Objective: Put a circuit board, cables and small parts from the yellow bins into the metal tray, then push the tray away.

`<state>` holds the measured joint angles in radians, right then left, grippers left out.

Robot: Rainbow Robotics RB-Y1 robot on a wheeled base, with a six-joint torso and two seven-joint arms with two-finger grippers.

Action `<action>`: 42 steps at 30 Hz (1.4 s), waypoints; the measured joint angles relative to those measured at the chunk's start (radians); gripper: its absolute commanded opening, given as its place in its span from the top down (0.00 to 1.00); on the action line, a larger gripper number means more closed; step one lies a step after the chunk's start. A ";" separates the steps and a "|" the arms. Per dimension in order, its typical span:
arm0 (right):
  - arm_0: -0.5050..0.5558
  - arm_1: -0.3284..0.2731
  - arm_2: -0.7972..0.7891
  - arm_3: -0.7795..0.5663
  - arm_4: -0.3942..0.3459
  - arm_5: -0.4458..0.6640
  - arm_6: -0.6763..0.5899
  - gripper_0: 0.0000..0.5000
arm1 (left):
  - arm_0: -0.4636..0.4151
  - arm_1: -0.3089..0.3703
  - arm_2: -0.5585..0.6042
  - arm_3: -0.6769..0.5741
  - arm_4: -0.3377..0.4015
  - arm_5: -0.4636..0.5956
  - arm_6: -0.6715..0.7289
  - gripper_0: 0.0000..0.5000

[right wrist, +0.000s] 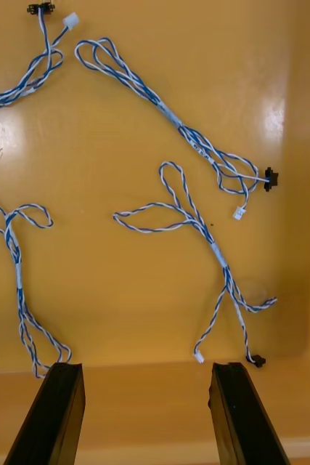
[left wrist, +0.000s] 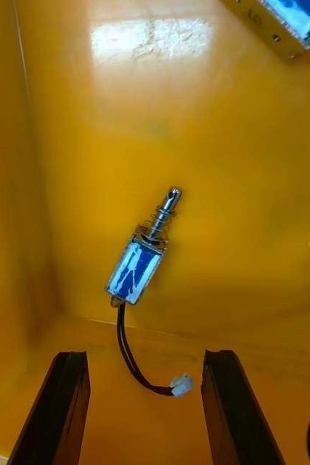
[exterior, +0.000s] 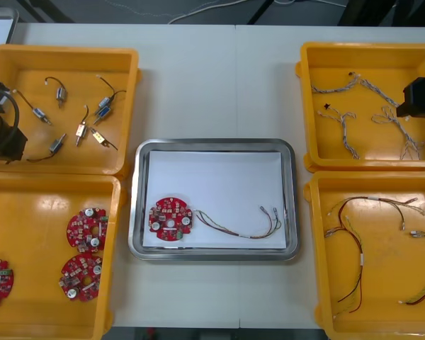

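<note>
I expect the small metal part's black lead to trail and stay bent when I carry the part, because the lead lies in a smooth curve.
The metal tray, white inside, holds a round red circuit board and a red and yellow cable. My left gripper is open low in the far-left bin. A small metal part with a black lead lies just ahead of its fingers, its white plug between them. My right gripper is open over the far-right bin. A twisted blue and white cable ends just beyond its fingers. The left arm and right arm sit at the table's outer edges.
Several small metal parts lie in the far-left bin. The near-left bin holds three red circuit boards. Several blue and white cables lie in the far-right bin. The near-right bin holds red, yellow and black cables.
</note>
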<state>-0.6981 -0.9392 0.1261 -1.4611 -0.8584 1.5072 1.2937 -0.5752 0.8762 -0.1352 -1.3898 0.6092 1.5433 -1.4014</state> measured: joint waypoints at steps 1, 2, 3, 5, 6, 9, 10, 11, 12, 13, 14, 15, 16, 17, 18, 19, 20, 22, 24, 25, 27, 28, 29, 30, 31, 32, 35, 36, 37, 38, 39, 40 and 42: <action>-0.002 0.000 0.002 0.010 0.000 -0.008 0.018 0.00 | 0.000 0.000 0.000 0.003 -0.002 0.000 0.000 0.10; -0.004 0.000 0.002 0.022 0.000 -0.017 0.049 0.00 | 0.000 0.000 0.000 0.005 -0.005 0.000 0.000 0.11; -0.006 0.000 0.002 0.035 0.000 -0.026 0.093 0.00 | 0.000 0.000 0.000 0.007 -0.007 0.000 0.000 0.14; -0.009 0.000 0.002 0.062 0.000 -0.044 0.172 0.00 | 0.000 0.000 0.000 0.009 -0.012 0.000 0.000 0.24; -0.009 0.000 0.002 0.078 0.000 -0.058 0.200 0.00 | 0.000 0.000 0.000 0.009 -0.013 0.000 0.000 0.32; -0.010 0.000 0.002 0.122 -0.001 -0.102 0.213 0.00 | 0.000 0.000 0.000 0.009 -0.013 0.000 0.000 0.59; -0.010 0.000 0.002 0.135 -0.002 -0.114 0.213 0.00 | 0.000 0.000 0.000 0.009 -0.013 0.000 0.000 0.66; -0.010 0.000 0.002 0.149 -0.003 -0.125 0.216 0.00 | 0.000 0.000 0.000 0.009 -0.013 0.000 0.000 0.76; -0.010 0.000 0.002 0.165 -0.004 -0.139 0.231 0.00 | 0.000 0.000 0.000 0.010 -0.013 0.000 0.000 0.80; -0.010 0.000 0.002 0.181 -0.007 -0.151 0.260 0.00 | 0.000 0.000 0.000 0.010 -0.013 0.000 0.000 0.92; -0.010 0.000 0.002 0.197 -0.010 -0.161 0.295 0.00 | 0.000 0.000 0.000 0.010 -0.013 0.000 0.000 0.97; -0.010 0.000 0.002 0.212 -0.013 -0.172 0.333 0.00 | 0.000 0.000 0.000 0.010 -0.013 0.000 0.000 1.00; -0.010 0.000 0.002 0.227 -0.015 -0.184 0.364 0.00 | 0.000 0.000 0.000 0.010 -0.013 0.000 0.000 1.00; -0.010 0.000 0.002 0.242 -0.017 -0.196 0.382 0.00 | 0.000 0.000 0.000 0.010 -0.013 0.000 0.000 1.00; -0.010 0.000 0.002 0.255 -0.019 -0.208 0.390 0.00 | 0.000 0.000 0.000 0.010 -0.013 0.000 0.000 1.00; -0.010 0.000 0.003 0.268 -0.020 -0.217 0.391 0.00 | 0.000 0.000 0.000 0.010 -0.013 0.000 0.000 1.00; -0.011 0.000 0.003 0.281 -0.022 -0.224 0.391 0.00 | 0.000 0.000 0.000 0.010 -0.013 0.000 0.000 1.00; -0.015 0.000 0.004 0.312 -0.024 -0.236 0.397 0.00 | 0.000 0.000 0.000 0.009 -0.012 0.000 0.000 1.00; -0.025 0.001 0.005 0.350 -0.026 -0.248 0.421 0.00 | 0.000 0.000 0.000 0.009 -0.010 0.000 0.000 1.00; -0.032 0.002 0.007 0.370 -0.028 -0.255 0.447 0.00 | 0.000 0.000 0.000 0.009 -0.010 0.000 0.000 1.00; -0.049 0.003 0.016 0.413 -0.029 -0.275 0.501 0.00 | 0.000 0.000 0.000 0.008 -0.007 -0.001 0.000 1.00; -0.059 0.004 0.026 0.433 -0.030 -0.285 0.516 0.00 | 0.000 0.000 0.000 0.007 -0.004 -0.002 0.000 1.00; -0.069 0.005 0.038 0.450 -0.031 -0.295 0.520 0.00 | 0.000 0.000 0.000 0.006 -0.002 -0.002 0.000 1.00; -0.080 0.007 0.053 0.469 -0.033 -0.305 0.520 0.00 | 0.000 -0.001 0.000 0.005 -0.001 -0.002 0.000 1.00; -0.090 0.009 0.068 0.483 -0.035 -0.312 0.520 0.00 | -0.001 -0.001 0.000 0.004 0.000 -0.002 0.000 1.00; -0.099 0.012 0.082 0.495 -0.036 -0.316 0.520 0.00 | -0.002 -0.002 0.000 0.004 0.001 -0.002 0.000 1.00; -0.118 0.026 0.106 0.519 -0.037 -0.319 0.520 0.00 | -0.008 -0.006 0.000 0.004 0.001 -0.002 0.000 1.00; -0.121 0.032 0.106 0.522 -0.037 -0.319 0.520 0.00 | -0.011 -0.008 0.000 0.004 0.001 -0.003 0.000 1.00; -0.123 0.038 0.106 0.523 -0.037 -0.319 0.520 0.00 | -0.014 -0.010 0.000 0.004 0.001 -0.004 0.000 1.00; -0.123 0.043 0.106 0.523 -0.037 -0.319 0.520 0.00 | -0.017 -0.013 0.000 0.004 0.001 -0.005 0.000 1.00; -0.123 0.048 0.106 0.523 -0.037 -0.319 0.520 0.00 | -0.020 -0.015 0.000 0.004 0.002 -0.007 0.000 1.00; -0.123 0.053 0.106 0.524 -0.037 -0.319 0.520 0.00 | -0.024 -0.017 0.000 0.004 0.002 -0.010 0.000 1.00; -0.124 0.062 0.106 0.528 -0.037 -0.320 0.520 0.00 | -0.033 -0.025 0.000 0.004 0.002 -0.016 0.000 1.00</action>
<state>-0.8217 -0.8774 0.2324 -0.9330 -0.8955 1.1872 1.8137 -0.6083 0.8508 -0.1354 -1.3861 0.6110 1.5272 -1.4013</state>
